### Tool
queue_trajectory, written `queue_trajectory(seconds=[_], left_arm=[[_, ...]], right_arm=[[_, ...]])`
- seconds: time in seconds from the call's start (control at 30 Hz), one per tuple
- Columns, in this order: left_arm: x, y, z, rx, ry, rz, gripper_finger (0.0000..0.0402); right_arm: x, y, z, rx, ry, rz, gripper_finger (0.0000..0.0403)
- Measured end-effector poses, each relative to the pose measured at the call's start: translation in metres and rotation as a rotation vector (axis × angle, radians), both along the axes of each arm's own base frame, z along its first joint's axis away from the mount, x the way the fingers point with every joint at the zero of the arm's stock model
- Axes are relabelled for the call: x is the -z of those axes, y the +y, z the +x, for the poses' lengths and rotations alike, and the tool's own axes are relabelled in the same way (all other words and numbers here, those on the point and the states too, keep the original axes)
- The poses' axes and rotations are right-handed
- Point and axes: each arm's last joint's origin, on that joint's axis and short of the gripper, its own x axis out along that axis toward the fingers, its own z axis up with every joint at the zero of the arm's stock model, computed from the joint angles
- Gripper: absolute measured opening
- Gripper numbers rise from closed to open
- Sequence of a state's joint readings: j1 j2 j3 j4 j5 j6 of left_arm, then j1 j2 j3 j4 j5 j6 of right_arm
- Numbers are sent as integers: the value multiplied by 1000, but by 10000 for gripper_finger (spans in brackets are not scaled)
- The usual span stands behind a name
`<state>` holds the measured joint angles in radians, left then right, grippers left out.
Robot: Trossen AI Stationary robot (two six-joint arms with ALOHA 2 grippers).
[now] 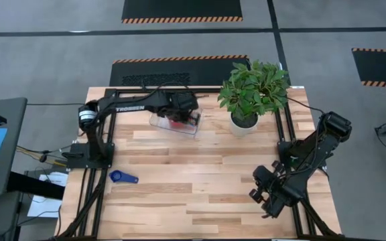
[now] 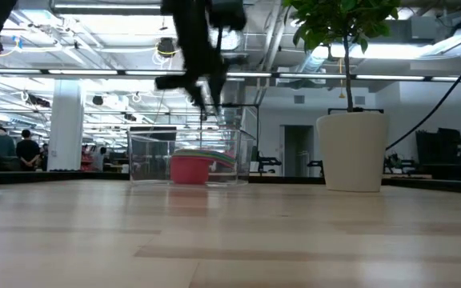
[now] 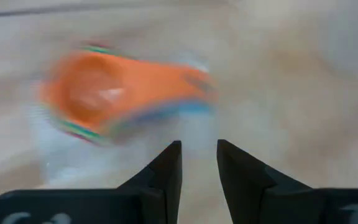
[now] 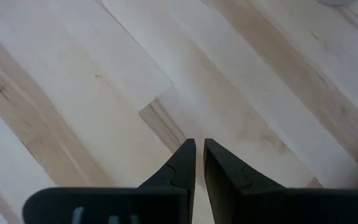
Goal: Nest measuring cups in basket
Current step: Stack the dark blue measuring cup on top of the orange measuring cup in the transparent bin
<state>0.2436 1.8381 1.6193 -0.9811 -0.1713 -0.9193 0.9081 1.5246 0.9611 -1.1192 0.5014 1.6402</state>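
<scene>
The orange cup (image 3: 93, 88) is nested on the stack in the basket. My left gripper keeps moving toward the blue cup (image 1: 116, 176) until its fingers are over that cup.
The clear basket (image 1: 157, 123) stands at the table's far side, left of the middle. Inside it sits a stack of measuring cups (image 2: 190, 168), red at the bottom, with an orange cup (image 3: 98, 93) on top. My left gripper (image 3: 199, 149) hangs open above the basket (image 2: 146, 156) with nothing between its fingers, and it touches nothing. One blue cup (image 1: 122, 177) lies on the table near the left arm's base. My right gripper (image 4: 199, 144) waits shut above the bare wood at the near right (image 1: 256, 193).
A green plant in a white pot (image 1: 244, 122) stands just right of the basket at the far side. Black frame rails (image 1: 99, 201) run along the table's left and right edges. Bare wood lies between the basket and the near edge.
</scene>
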Motion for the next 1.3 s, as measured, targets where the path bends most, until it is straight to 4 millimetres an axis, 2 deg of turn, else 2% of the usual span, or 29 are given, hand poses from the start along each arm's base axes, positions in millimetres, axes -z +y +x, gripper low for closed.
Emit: queue_trajectory(seconds=[0.07,0.17,0.33,0.47,0.63,0.83,1.0,1.17,1.3], left_arm=[[-18,-25,5,202,-33,-37,89],[-34,-68,4,452,27,-34,89],[-29,-143,-22,730,323,58,89],[-20,-190,-54,700,535,116,89],[-13,-239,-82,687,470,216,88],[13,-264,-140,406,470,265,75],[50,-270,-178,179,586,194,14],[83,-267,-201,49,747,89,1],[101,-262,-206,-21,743,60,0]], right_arm=[[0,0,0,1,4,5,56],[0,0,0,1,3,8,56],[0,1,0,2,0,11,56],[0,2,2,4,-14,29,56],[1,4,10,27,-63,88,56],[0,3,28,89,-147,183,56],[-1,-3,45,142,-210,243,56],[-3,-9,58,181,-263,288,56],[-4,-10,65,156,-291,304,56]])
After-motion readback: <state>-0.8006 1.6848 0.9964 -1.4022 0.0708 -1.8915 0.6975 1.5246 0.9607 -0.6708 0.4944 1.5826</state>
